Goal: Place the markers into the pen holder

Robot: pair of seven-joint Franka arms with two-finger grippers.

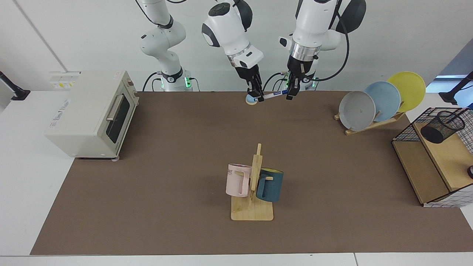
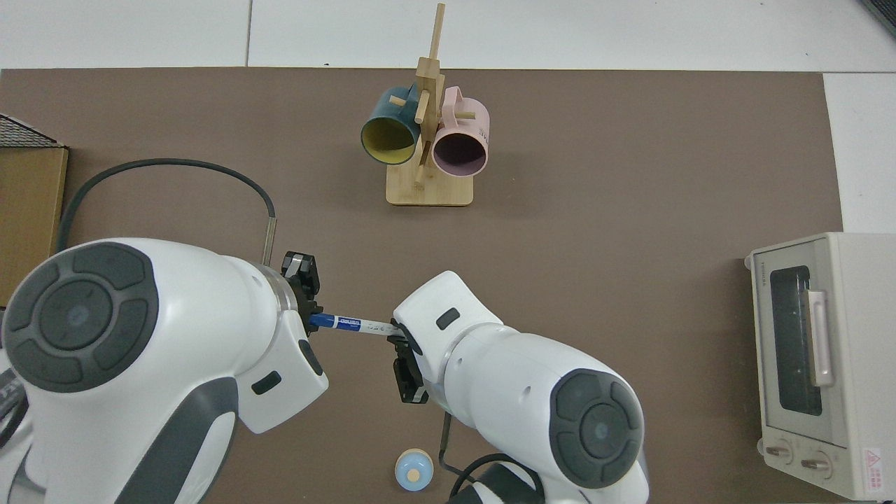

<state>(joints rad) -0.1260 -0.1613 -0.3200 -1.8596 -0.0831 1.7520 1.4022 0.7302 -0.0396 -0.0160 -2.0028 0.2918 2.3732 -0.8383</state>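
The marker (image 1: 275, 94) is much narrower than the pen holder's opening (image 1: 451, 120), so it will lean on the pen holder's rim when the robot lowers it in.
The marker (image 1: 273, 94) (image 2: 353, 324), white with a dark blue cap, hangs level above the back of the table. My right gripper (image 1: 259, 96) (image 2: 395, 332) is shut on its white end. My left gripper (image 1: 288, 94) (image 2: 311, 318) is partly closed at the capped end, and one of its fingers (image 2: 306, 287) shows just beside the cap. The rest of that hand is hidden under the arm in the top view. The pen holder (image 1: 441, 127), a black mesh cup, stands on the wooden shelf at the far right of the facing view. It is out of the top view.
A wire-and-wood shelf (image 1: 425, 173) holds the pen holder. A plate rack (image 1: 380, 99) carries three plates. A mug tree (image 1: 253, 184) (image 2: 427, 140) holds a pink and a teal mug. A toaster oven (image 1: 92, 111) (image 2: 819, 357) and a small blue round object (image 1: 251, 100) (image 2: 413, 470) also sit here.
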